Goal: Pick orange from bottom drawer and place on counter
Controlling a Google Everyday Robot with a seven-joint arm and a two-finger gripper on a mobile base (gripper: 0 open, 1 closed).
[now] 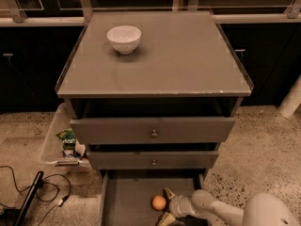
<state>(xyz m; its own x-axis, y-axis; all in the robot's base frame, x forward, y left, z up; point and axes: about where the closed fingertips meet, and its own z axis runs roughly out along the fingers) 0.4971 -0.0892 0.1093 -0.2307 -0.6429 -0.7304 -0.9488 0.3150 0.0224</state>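
The orange is only at the tips of my gripper's open fingers (pixel 165 206). I should reach further around the fruit (pixel 158 202) before I close my gripper and lift it.
The orange (pixel 158 202) lies on the floor of the open bottom drawer (pixel 127 201), near its middle right. My gripper (pixel 165 206) reaches into the drawer from the right, low at the frame's bottom edge. It is open, with one finger (pixel 168 193) behind the orange and the other in front of it. The fingertips sit just right of the fruit, and I cannot tell whether they touch it. The counter (pixel 178 60) is the cabinet's flat grey top, above two closed knobbed drawers.
A white bowl (pixel 124 38) stands on the counter at the back left. A clear plastic bin (pixel 56 140) with packets sits on the floor left of the cabinet. Black cables (pixel 42 192) lie at the lower left. A white post (pixel 291 98) stands at the right.
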